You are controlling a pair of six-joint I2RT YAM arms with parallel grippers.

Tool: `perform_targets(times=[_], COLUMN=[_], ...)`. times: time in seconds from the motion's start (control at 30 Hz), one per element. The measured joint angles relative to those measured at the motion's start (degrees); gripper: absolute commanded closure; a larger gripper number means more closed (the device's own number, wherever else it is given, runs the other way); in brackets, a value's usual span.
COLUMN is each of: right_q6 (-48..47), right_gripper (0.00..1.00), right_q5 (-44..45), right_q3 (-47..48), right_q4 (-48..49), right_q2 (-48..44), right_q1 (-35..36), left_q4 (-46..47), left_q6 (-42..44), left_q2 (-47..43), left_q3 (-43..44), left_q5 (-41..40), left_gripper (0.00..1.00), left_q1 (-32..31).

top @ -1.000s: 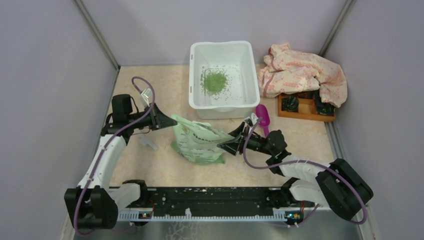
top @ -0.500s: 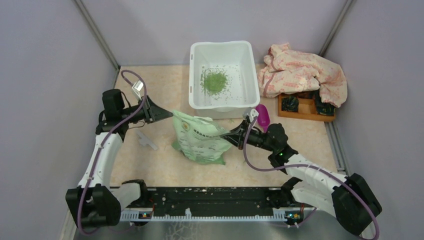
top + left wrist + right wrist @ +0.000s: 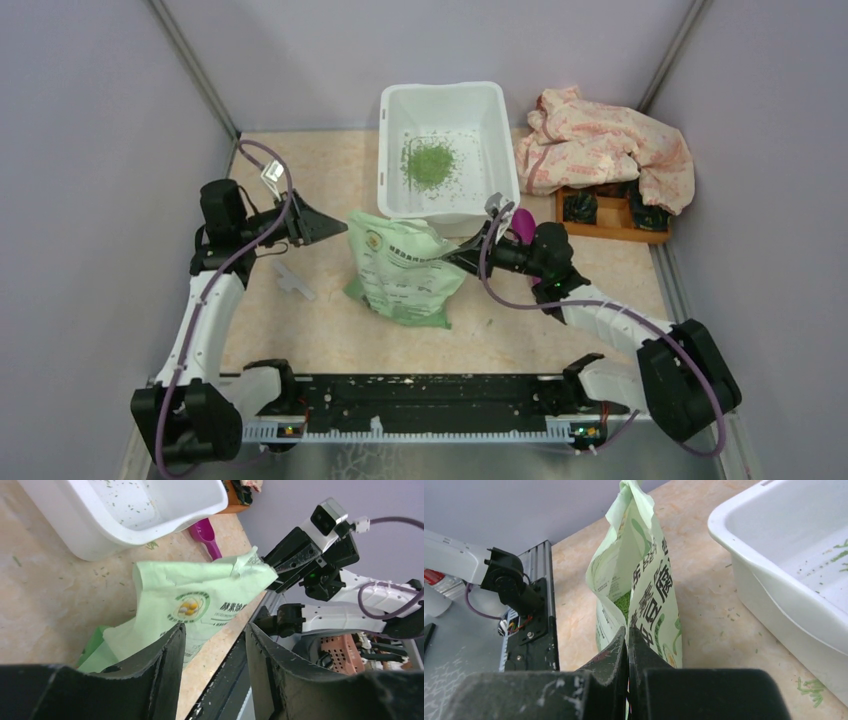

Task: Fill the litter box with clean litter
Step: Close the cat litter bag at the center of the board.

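Note:
My left gripper should hold the bag rim's free corner (image 3: 357,219) steady while my right gripper takes hold farther in, because my right gripper pinches just the bag rim's end (image 3: 443,256).
The white litter box (image 3: 386,180) stands at the back centre with a small pile of green clean litter (image 3: 428,163) and scattered granules in it. A green-and-white bag (image 3: 400,272) stands in front of it, mouth up. My right gripper (image 3: 449,258) is shut on the bag's upper right edge; in the right wrist view the gripper (image 3: 628,629) pinches the bag's side edge, where its two walls meet (image 3: 651,592), and green litter (image 3: 624,600) shows inside. My left gripper (image 3: 338,222) is open just left of the bag (image 3: 200,597), and nothing sits between its fingertips (image 3: 176,640).
A magenta scoop (image 3: 522,222) lies by the box's front right corner, behind my right wrist. A pink patterned cloth (image 3: 600,140) partly covers a wooden tray (image 3: 610,228) at the back right. A small white plastic piece (image 3: 293,280) lies at the left. Grey walls enclose the table.
My left gripper let go of the bag's left corner, opened and drew back to the left. My right gripper shut on the bag's right edge and pulled it upright toward the box.

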Motion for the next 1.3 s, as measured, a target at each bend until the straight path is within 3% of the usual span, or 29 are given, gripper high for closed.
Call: perform_targets(times=[0.17, 0.43, 0.7, 0.73, 0.8, 0.9, 1.1, 1.3], right_q6=[5.7, 9.6, 10.1, 10.2, 11.4, 14.2, 17.9, 7.0], right_gripper=[1.00, 1.00, 1.00, 0.97, 0.71, 0.56, 0.38, 0.35], right_q5=[-5.3, -10.6, -12.5, -12.8, -13.6, -15.4, -18.8, -18.7], right_q3=[2.4, 8.3, 10.6, 10.6, 10.6, 10.6, 10.6, 13.6], right_q4=[5.5, 9.9, 10.1, 10.4, 11.9, 16.6, 23.8, 9.1], right_q2=[7.1, 14.0, 16.2, 16.5, 17.0, 18.3, 19.6, 15.6], right_q1=[-4.7, -5.7, -5.8, -5.8, -5.9, -6.2, -6.3, -6.0], left_q4=[-1.6, -3.3, -1.8, -1.3, -0.5, 0.7, 1.6, 1.1], left_q6=[2.4, 6.8, 8.1, 8.0, 8.0, 8.0, 8.2, 8.9], left_q2=[0.2, 2.8, 3.9, 3.4, 2.7, 2.7, 3.6, 3.6], left_q3=[0.0, 0.0, -1.4, -1.8, -2.2, -2.5, -2.8, -2.5], left_q5=[-1.9, -9.2, -8.3, -7.9, -7.3, -6.8, -6.5, -6.6], left_gripper=[0.43, 0.41, 0.43, 0.47, 0.65, 0.94, 1.00, 1.00], left_q1=[0.0, 0.0, -0.2, -0.3, -0.9, -1.8, -2.6, -2.7])
